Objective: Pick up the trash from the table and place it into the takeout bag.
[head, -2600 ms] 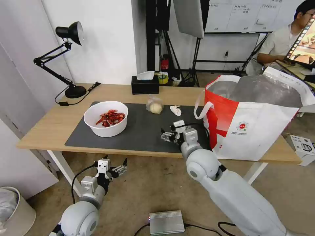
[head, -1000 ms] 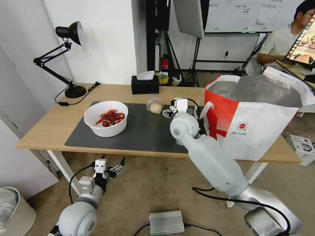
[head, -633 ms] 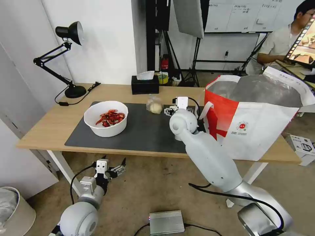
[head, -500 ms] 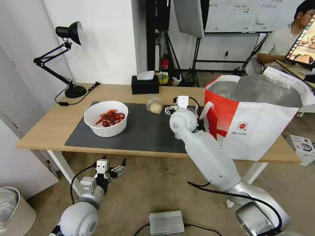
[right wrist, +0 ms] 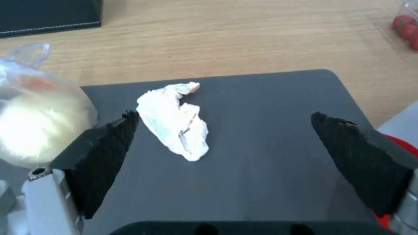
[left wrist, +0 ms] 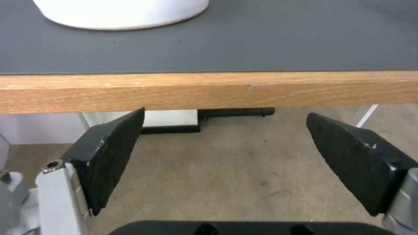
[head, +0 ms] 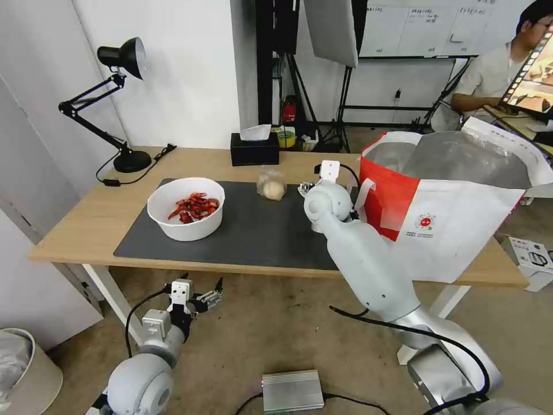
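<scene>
I expect the crumpled white tissue to stay in a wad when I lift it, with its ends hanging down only a little, because deep creases bunch it together.
My right gripper (right wrist: 226,143) hangs open over the dark mat (right wrist: 270,107), and the crumpled white tissue (right wrist: 174,120) lies just inside its one finger. Beside that finger sits the clear bag with the beige lump (right wrist: 30,127). Red bits in a clear tray (right wrist: 407,26) show at the table's (right wrist: 244,39) far side. In the head view the right gripper (head: 305,187) is between the bagged lump (head: 272,185) and the takeout bag (head: 449,213); the arm hides the tissue. The white bowl of red shells (head: 185,207) stands on the mat's left. My left gripper (head: 199,295) is open below the table's front edge (left wrist: 209,91).
A black tissue box (head: 254,148) and a black desk lamp (head: 124,104) stand at the table's back. On the floor lie a silver box (head: 292,391), a bin (head: 29,369) at left and a small carton (head: 533,262) at right.
My right arm has reached from the mat's front edge toward its far right part, ending over the tissue beside the takeout bag. The left arm has stayed put.
</scene>
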Robot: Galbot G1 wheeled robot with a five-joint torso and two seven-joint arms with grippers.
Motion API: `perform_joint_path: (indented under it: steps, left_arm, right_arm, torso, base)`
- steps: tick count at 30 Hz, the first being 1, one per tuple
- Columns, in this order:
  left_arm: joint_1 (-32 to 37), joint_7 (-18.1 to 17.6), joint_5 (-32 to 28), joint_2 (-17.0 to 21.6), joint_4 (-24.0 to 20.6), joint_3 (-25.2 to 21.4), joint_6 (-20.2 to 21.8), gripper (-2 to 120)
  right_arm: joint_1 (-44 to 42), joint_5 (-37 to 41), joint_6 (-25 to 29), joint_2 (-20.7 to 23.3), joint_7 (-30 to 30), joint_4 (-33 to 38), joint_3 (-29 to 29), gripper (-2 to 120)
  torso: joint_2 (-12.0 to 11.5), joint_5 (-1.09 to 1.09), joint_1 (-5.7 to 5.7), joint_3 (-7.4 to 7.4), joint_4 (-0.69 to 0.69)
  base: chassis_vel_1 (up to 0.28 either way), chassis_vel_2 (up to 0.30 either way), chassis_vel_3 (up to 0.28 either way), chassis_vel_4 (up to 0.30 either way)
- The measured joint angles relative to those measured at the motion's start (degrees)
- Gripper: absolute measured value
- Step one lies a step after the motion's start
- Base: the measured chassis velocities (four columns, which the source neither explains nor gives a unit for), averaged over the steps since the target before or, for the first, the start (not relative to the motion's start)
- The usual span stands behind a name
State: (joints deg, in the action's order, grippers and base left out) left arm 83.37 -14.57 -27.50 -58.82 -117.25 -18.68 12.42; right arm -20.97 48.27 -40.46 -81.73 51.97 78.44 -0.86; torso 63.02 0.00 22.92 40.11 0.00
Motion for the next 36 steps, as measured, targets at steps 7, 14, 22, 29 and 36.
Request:
perform_joint_path:
  steps: [7,14,22,29,36]
  left_arm:
    - [-0.1,0.0,0.0,0.0,0.2,0.3,0.0,100]
    - [-0.1,0.0,0.0,0.0,0.2,0.3,0.0,100]
    - [0.1,0.0,0.0,0.0,-0.1,0.4,-0.1,100]
    - [0.1,0.0,0.0,0.2,-0.3,0.5,-0.1,100]
    - [-0.1,0.1,0.0,0.2,-0.3,1.0,-0.1,100]
  right_arm:
    - [0.7,-1.1,0.8,-0.8,-1.2,-2.7,0.6,100]
    - [1.2,-1.2,0.9,-0.8,-3.2,-3.9,0.9,100]
    - [2.7,-1.6,0.9,-0.8,-5.6,-5.5,0.9,100]
    - [4.2,-1.9,0.6,-0.8,-9.0,-7.6,0.9,100]
    - [5.1,-2.0,-0.3,-0.6,-12.1,-8.9,1.0,100]
  torso:
    - [0.0,0.00,0.00,0.00,0.00]
    - [0.0,0.00,0.00,0.00,0.00]
    - [0.0,0.00,0.00,-0.01,0.00]
    - [0.0,0.00,0.00,-0.01,0.00]
    - [0.0,0.00,0.00,0.00,0.00]
  base:
    - [0.000,0.000,0.000,0.000]
    - [0.000,0.000,0.000,0.000]
    - [0.000,0.000,0.000,0.000]
    - [0.000,0.000,0.000,0.000]
    - [0.000,0.000,0.000,0.000]
